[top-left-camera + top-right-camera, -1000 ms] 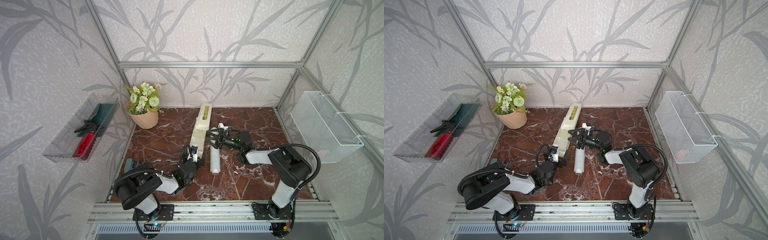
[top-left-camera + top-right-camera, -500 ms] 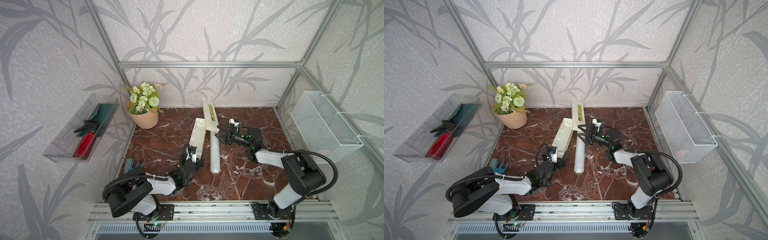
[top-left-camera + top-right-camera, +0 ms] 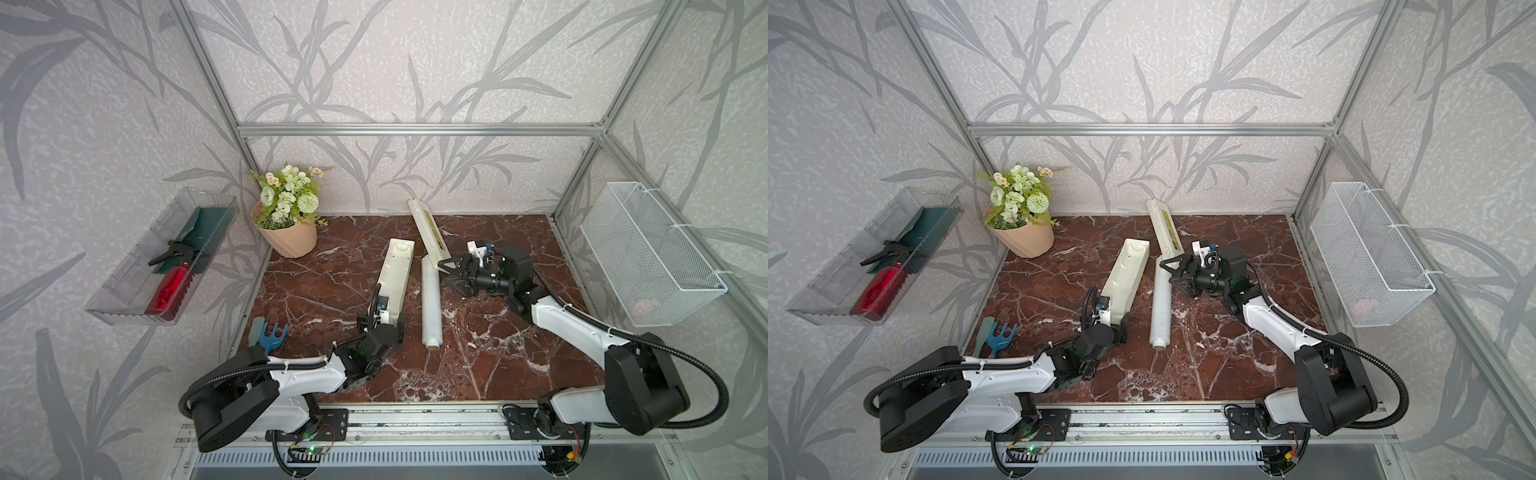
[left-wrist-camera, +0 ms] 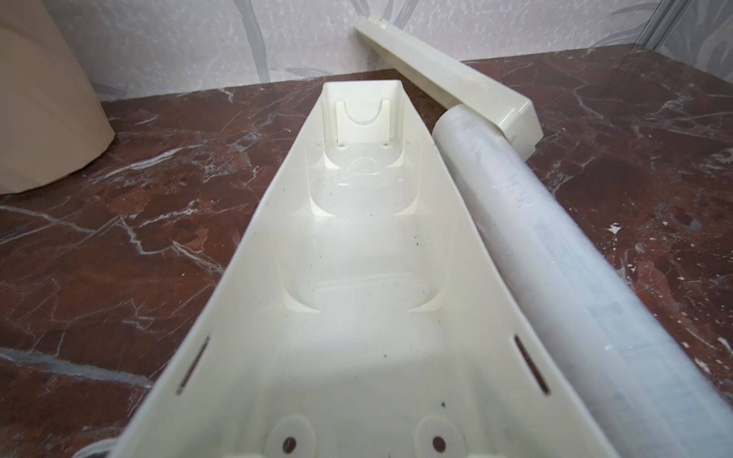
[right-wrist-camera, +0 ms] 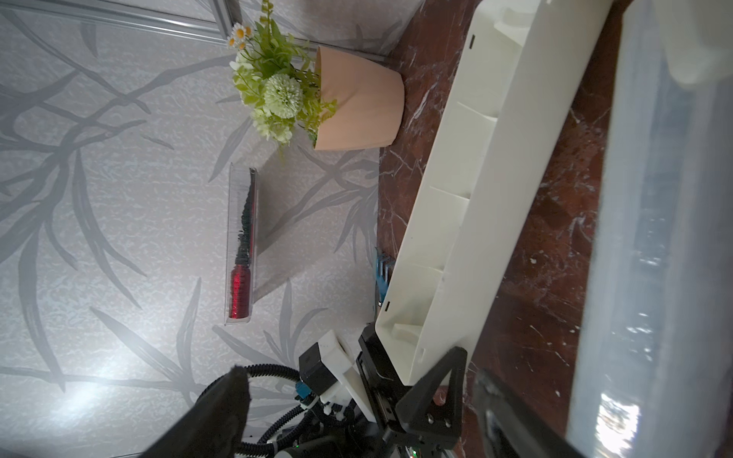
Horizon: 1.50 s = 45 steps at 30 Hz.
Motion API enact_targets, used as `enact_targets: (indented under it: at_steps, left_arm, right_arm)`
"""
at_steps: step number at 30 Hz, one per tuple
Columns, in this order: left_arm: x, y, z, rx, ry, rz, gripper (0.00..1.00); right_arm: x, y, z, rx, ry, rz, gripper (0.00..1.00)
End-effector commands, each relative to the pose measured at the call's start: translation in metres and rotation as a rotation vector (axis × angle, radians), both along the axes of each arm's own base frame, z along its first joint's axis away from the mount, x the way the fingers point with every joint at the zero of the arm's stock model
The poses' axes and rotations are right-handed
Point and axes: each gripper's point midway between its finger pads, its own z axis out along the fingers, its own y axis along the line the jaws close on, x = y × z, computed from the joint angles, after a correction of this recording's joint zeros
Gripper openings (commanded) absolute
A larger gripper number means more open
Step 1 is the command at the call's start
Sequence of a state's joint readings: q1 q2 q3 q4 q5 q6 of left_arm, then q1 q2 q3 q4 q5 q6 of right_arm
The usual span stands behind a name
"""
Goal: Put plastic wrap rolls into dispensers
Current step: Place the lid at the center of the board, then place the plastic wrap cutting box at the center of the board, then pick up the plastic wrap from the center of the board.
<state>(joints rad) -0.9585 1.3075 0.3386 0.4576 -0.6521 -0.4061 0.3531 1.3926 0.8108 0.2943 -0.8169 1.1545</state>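
Note:
My left gripper straddles the dispenser's near end [image 3: 394,308], where the plastic wrap roll must lie, so it should move away before my right gripper grasps the roll's middle [image 3: 432,302].
The dispenser [image 3: 395,274] lies open on the marble floor, a long cream trough with nothing inside [image 4: 357,277]. Its loose lid [image 3: 427,232] slants from the back wall down onto the far end of the plastic wrap roll [image 3: 430,303], which lies just right of the trough [image 4: 555,257]. My left gripper [image 3: 384,320] is clamped across the trough's near end, and in the right wrist view its fingers [image 5: 436,388] press both side walls. My right gripper [image 3: 445,272] stands open beside the lid's lower end, with nothing between its fingers.
A peach flower pot [image 3: 291,241] stands at the back left. A blue hand fork [image 3: 272,336] lies at the left edge. On the left wall hangs a clear tray [image 3: 124,303] with a red bottle. A white wire basket [image 3: 648,257] hangs on the right wall.
The right gripper swung the lid off the dispenser to the right, then opened and let it go. The lid now rests on the roll's far end. The left gripper kept its hold.

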Motion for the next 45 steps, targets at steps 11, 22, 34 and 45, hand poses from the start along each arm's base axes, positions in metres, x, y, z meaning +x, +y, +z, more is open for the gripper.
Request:
enact_targets:
  at_steps: [11, 22, 34, 45]
  left_arm:
    - [-0.017, 0.026, -0.052, 0.152, 0.201, 0.096, 0.99]
    - [-0.022, 0.014, -0.015, 0.104, 0.286, 0.083, 0.99]
    - [0.021, 0.062, 0.038, -0.066, 0.312, 0.186, 0.99]
    - [0.047, 0.071, 0.022, -0.110, 0.393, 0.199, 0.99]
  right_arm:
    - [-0.005, -0.031, -0.050, -0.498, -0.011, 0.067, 0.95]
    - [0.002, -0.012, -0.086, -0.748, -0.039, 0.120, 0.96]
    - [0.013, 0.004, -0.136, -0.934, 0.044, 0.091, 0.96]
    - [0.020, 0.024, -0.166, -1.034, 0.050, 0.108, 0.80]
